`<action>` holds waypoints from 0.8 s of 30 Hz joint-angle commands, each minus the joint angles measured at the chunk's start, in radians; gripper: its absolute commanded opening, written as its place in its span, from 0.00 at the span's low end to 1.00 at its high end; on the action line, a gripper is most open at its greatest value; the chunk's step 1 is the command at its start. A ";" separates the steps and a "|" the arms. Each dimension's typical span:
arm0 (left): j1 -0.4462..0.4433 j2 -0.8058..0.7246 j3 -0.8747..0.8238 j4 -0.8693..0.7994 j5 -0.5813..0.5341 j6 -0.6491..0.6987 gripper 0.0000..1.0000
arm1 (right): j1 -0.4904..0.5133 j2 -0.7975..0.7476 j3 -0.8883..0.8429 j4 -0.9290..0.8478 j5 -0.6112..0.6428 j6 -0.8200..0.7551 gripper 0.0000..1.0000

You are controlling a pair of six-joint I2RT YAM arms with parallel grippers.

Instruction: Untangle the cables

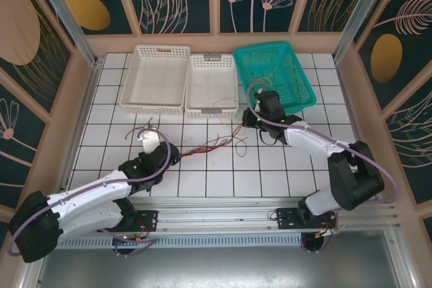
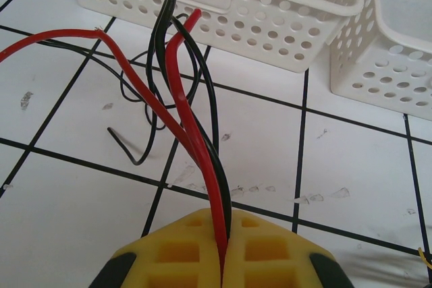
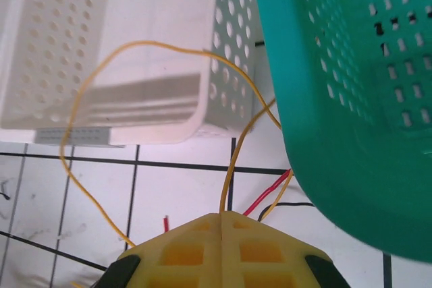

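The red and black cables' far end [image 2: 208, 160] is in my left gripper, so that gripper should go to the yellow cable's crossing [image 1: 233, 139] while my right gripper lifts the yellow cable.
The cables lie as a loose tangle of red, black and yellow strands [image 1: 210, 144] across the tiled table between my two arms. My left gripper [image 1: 148, 139] sits at the tangle's left end. In the left wrist view it [image 2: 226, 226] is shut on a red cable [image 2: 181, 102] and a black cable [image 2: 204, 89], which rise together out of the yellow pads. My right gripper [image 1: 251, 117] is just in front of the teal basket's front left corner. Close up, it [image 3: 221, 218] is shut on a thin yellow cable [image 3: 233, 166] that loops wide to the left. Red [image 3: 266, 197] and black [image 3: 291, 204] strands pass under the teal basket's corner.
Two white perforated baskets [image 1: 155, 77] [image 1: 211, 85] stand side by side at the back. A teal basket [image 1: 297, 92] sits to their right, with a few thin strands inside. It [image 3: 337, 99] is very close to my right gripper. Wooden walls ring the table.
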 commanded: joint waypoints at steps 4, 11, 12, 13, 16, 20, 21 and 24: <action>0.004 -0.033 0.008 -0.058 -0.003 -0.015 0.00 | -0.046 -0.133 0.026 -0.084 0.016 -0.028 0.00; 0.005 -0.073 0.013 -0.092 0.030 -0.015 0.00 | -0.057 -0.127 0.037 -0.037 -0.218 -0.047 0.00; 0.004 -0.073 0.013 -0.095 0.026 -0.015 0.00 | -0.050 -0.120 0.037 -0.023 -0.273 -0.048 0.00; 0.003 -0.072 0.015 -0.099 0.024 -0.016 0.00 | -0.035 -0.124 0.037 -0.023 -0.279 -0.051 0.00; 0.004 -0.071 0.021 -0.102 0.023 -0.020 0.00 | 0.013 -0.224 0.027 -0.046 -0.161 -0.055 0.00; 0.005 -0.042 0.023 -0.077 0.028 -0.004 0.00 | -0.028 -0.409 0.074 -0.102 -0.066 -0.023 0.00; 0.005 -0.026 0.026 -0.073 0.028 0.000 0.00 | -0.031 -0.435 0.116 -0.142 -0.020 -0.028 0.00; 0.004 0.011 0.039 -0.061 0.033 0.008 0.00 | -0.034 -0.454 0.227 -0.285 0.122 -0.035 0.00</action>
